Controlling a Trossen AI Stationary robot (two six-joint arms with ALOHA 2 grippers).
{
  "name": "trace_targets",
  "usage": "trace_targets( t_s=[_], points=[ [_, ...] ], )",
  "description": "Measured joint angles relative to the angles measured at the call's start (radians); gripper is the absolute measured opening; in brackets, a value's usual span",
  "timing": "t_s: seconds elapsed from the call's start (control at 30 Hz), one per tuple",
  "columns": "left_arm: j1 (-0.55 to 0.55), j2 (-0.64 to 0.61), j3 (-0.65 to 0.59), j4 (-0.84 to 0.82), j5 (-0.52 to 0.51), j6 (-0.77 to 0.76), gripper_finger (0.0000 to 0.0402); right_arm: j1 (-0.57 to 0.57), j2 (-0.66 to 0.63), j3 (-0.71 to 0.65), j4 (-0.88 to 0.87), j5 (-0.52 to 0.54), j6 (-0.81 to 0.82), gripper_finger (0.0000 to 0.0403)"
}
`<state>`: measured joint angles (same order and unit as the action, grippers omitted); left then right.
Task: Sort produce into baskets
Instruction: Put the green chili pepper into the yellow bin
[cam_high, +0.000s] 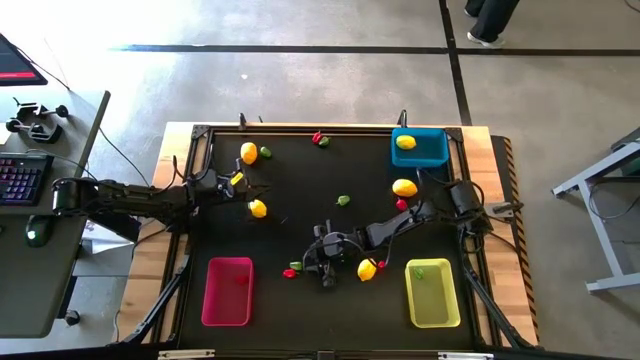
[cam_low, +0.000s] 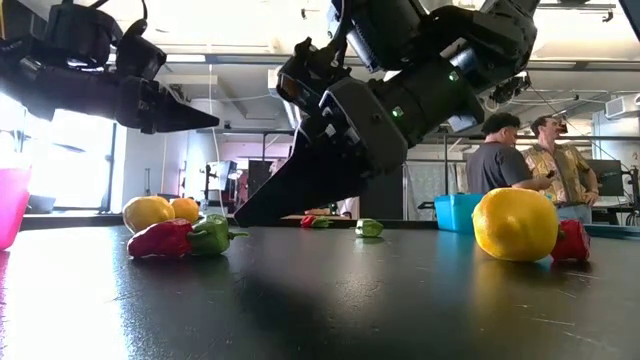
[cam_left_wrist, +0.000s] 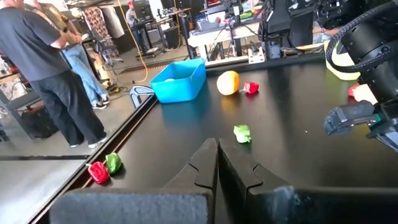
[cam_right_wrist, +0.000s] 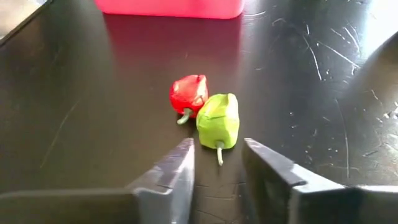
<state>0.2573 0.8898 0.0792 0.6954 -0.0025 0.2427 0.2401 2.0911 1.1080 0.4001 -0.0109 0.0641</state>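
My right gripper should move its open fingers further along the green pepper's body before it closes and lifts the green pepper, because the fingers are only on either side of the green pepper's stem.
A small green pepper-like piece lies on the black mat against a red one, near the pink-red basket. My right gripper stands open, slanting down from the table's right. Its two fingertips flank the green piece's stem end, and I see no touch. In the low view one of its dark fingers points down at the pair. My left gripper is shut and hovers level over the mat's left part, holding nothing.
The blue basket at the far right holds a lemon. The yellow-green basket at the near right holds a green bit. Lemons and small red and green bits lie scattered. People stand beyond the table.
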Motion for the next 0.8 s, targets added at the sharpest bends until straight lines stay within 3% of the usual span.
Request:
trace_targets(
  t_s=[0.13, 0.23, 0.43, 0.57, 0.8],
  points=[
    [0.000, 0.000, 0.000, -0.009, 0.000, -0.004, 0.0000, 0.000, 0.000, 0.000, -0.005, 0.000, 0.006, 0.0084],
    [0.000, 0.000, 0.000, -0.009, 0.000, -0.004, 0.0000, 0.000, 0.000, 0.000, -0.006, 0.009, 0.007, 0.0086],
    [0.000, 0.000, 0.000, -0.010, -0.001, -0.004, 0.0000, 0.000, 0.000, 0.000, -0.001, 0.060, 0.025, 0.0163],
    [0.000, 0.000, 0.000, -0.012, -0.001, 0.004, 0.0000, 0.000, 0.000, 0.000, 0.026, 0.061, -0.044, 0.0215],
    [0.000, 0.000, 0.000, -0.023, -0.001, 0.004, 0.0000, 0.000, 0.068, 0.035, 0.070, 0.014, -0.113, 0.0230]
  ],
)
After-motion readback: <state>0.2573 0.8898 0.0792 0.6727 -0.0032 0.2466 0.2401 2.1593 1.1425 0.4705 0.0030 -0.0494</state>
